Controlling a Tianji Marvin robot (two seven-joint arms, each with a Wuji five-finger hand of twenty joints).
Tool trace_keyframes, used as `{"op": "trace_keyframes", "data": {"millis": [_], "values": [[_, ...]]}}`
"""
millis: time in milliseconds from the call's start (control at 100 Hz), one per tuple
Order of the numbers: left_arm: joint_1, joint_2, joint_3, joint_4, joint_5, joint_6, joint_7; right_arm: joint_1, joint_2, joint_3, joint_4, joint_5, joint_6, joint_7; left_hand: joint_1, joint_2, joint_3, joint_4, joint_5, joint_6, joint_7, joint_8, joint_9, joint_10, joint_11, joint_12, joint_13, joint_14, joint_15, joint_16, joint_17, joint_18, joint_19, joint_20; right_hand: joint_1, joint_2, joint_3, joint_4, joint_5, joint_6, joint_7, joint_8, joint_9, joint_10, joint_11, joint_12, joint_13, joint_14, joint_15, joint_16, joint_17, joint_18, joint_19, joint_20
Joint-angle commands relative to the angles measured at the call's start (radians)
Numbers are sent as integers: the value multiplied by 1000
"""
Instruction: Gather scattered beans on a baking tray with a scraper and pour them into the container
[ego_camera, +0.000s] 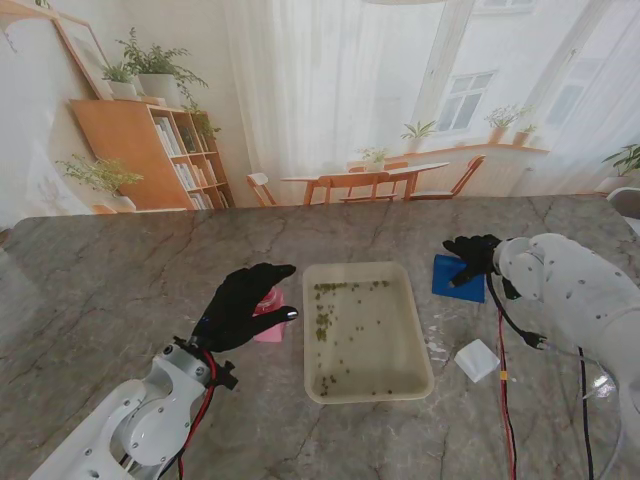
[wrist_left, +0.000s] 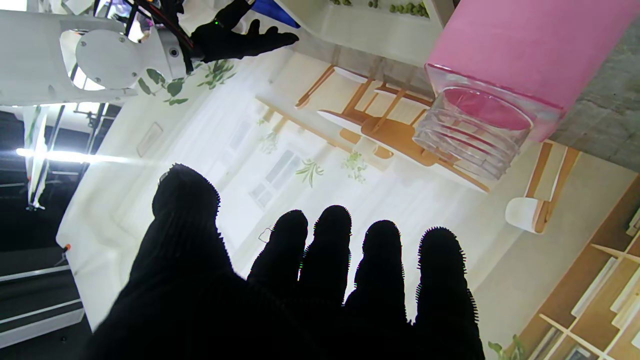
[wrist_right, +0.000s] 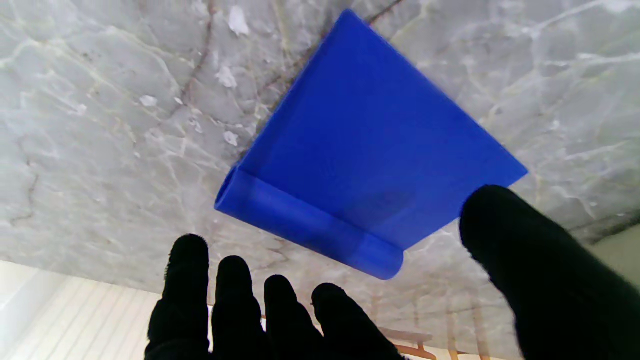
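Note:
The blue scraper's blade (ego_camera: 450, 277) is narrower than the baking tray, so I expect some green beans (ego_camera: 323, 322) to stay behind when I push them into a heap.
A cream baking tray (ego_camera: 418, 352) lies mid-table with several green beans (ego_camera: 324, 322) scattered in it. To its right lies the blue scraper (ego_camera: 456, 283) (wrist_right: 370, 165), flat on the marble. My right hand (ego_camera: 472, 256) (wrist_right: 320, 305) hovers over it, open, fingers spread on either side of its rolled handle without gripping. Left of the tray stands a pink container (ego_camera: 270, 318) (wrist_left: 505, 65) with a clear ribbed mouth, upright. My left hand (ego_camera: 240, 305) (wrist_left: 310, 285) is open just above it, holding nothing.
A small white block (ego_camera: 476, 359) sits to the right of the tray, nearer to me. Red and black cables (ego_camera: 503, 370) run along the right arm. The table's far edge meets a printed room backdrop.

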Motion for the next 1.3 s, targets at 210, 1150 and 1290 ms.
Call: {"op": "trace_keyframes", "data": {"millis": [210,1150,1290], "values": [[-13,2,12,13,-5,5,-20,73,-85,-168,187,110,-72,-60,12,59,-12,110,29,-21,3,19,11,-32,1,14,35,-28,7,9,-1,-4,26,-4,-26,-25,41,-10,5,28,-1,0,-8,5,30,19,-19,14,38,18,12,5,8,-19],[-12,-2,14,21,-20,-13,-3,-3,-123,-298,278,161,-78,-108,21,91,-13,107,48,-27,11,25,27,-36,6,18,60,-32,14,16,10,-5,50,-4,22,-123,137,-36,-14,120,50,280,-9,50,330,242,267,-69,365,196,250,-43,204,128],[-17,-3,17,26,-25,-18,-3,-15,-126,-312,278,153,-86,-147,26,95,-13,106,54,-29,13,27,29,-37,6,19,62,-31,14,17,12,-2,53,-4,48,-194,192,-56,-34,131,63,573,-14,45,481,398,328,-142,560,294,376,-114,276,165]]}}
